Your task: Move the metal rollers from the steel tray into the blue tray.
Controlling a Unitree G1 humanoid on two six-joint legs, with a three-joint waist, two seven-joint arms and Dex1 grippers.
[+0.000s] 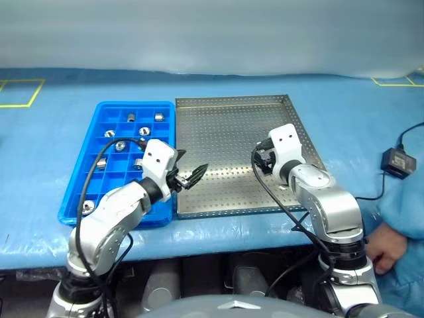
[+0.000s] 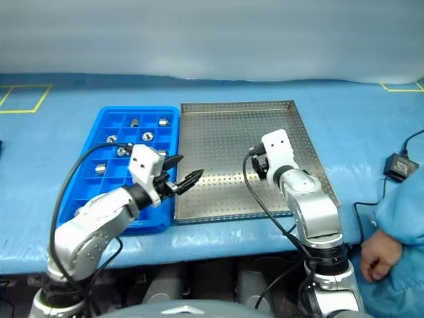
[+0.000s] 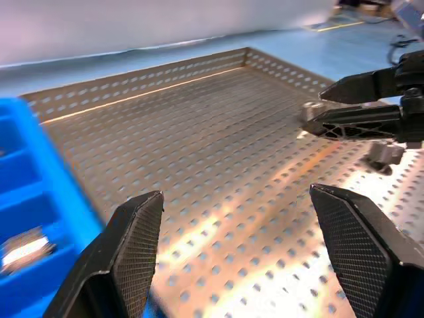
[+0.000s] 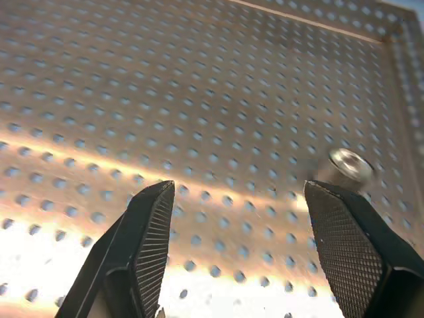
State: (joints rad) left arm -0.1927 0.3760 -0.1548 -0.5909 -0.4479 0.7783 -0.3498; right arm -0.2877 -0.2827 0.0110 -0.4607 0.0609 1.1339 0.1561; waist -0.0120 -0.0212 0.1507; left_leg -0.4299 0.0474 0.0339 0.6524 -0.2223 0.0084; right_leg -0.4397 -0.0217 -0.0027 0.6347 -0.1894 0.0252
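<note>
My right gripper should keep moving with its fingers open, as the nearer metal roller (image 3: 386, 153) lies clear of the farther one, until they stand around the nearer roller's sides (image 3: 389, 155).
The steel tray (image 1: 225, 132) lies mid-table with the blue tray (image 1: 79, 192) against its left side. Several metal rollers (image 1: 120, 146) sit in the blue tray's compartments. One metal roller (image 4: 348, 165) rests on the perforated floor just beyond one finger of my right gripper (image 4: 240, 191). That gripper (image 1: 264, 158) hovers open over the steel tray's right half, with nothing between its fingers. My left gripper (image 1: 192, 164) is open and empty above the steel tray's front left part, pointing toward the right gripper. In the left wrist view a roller (image 3: 384, 154) lies under the right gripper.
A person in a blue sleeve stands at the front right, one hand (image 1: 384, 248) below the table edge. A black adapter box (image 1: 397, 162) with its cable lies on the blue table cover to the right. Yellow tape marks (image 1: 20, 93) sit at the far corners.
</note>
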